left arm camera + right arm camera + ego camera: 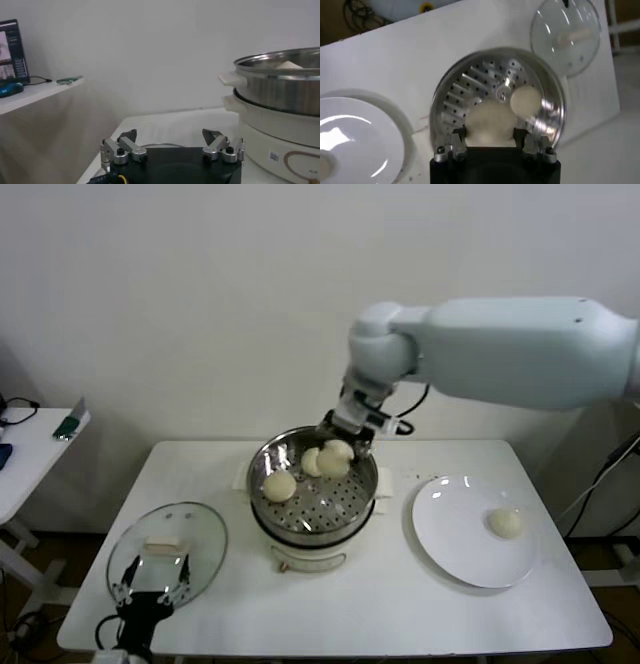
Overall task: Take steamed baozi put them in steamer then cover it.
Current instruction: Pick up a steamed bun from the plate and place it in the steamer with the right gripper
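Observation:
My right gripper should go on, since the front of the perforated bottom point(318, 512) is clear of the other baozi, until it gets to that open spot point(304, 513) before it lets go of its baozi.
My right gripper point(345, 440) hangs over the back rim of the steamer point(300, 519), shut on a pale steamed baozi point(337, 457). In the right wrist view that baozi point(489, 120) fills the gap between the two fingers of the gripper point(490, 136), above the perforated steel bottom point(470, 90). Two more baozi point(279, 484) point(312, 461) lie in the basket, and one point(506, 523) rests on the white plate point(450, 544). The glass cover point(195, 529) lies flat on the table at front left. My left gripper point(150, 589) stands open at its near edge.
The steamer sits on a white pot base point(280, 125) in the middle of the white table point(400, 604). A side table point(30, 454) with a few small items stands to the left. The wall rises close behind the table.

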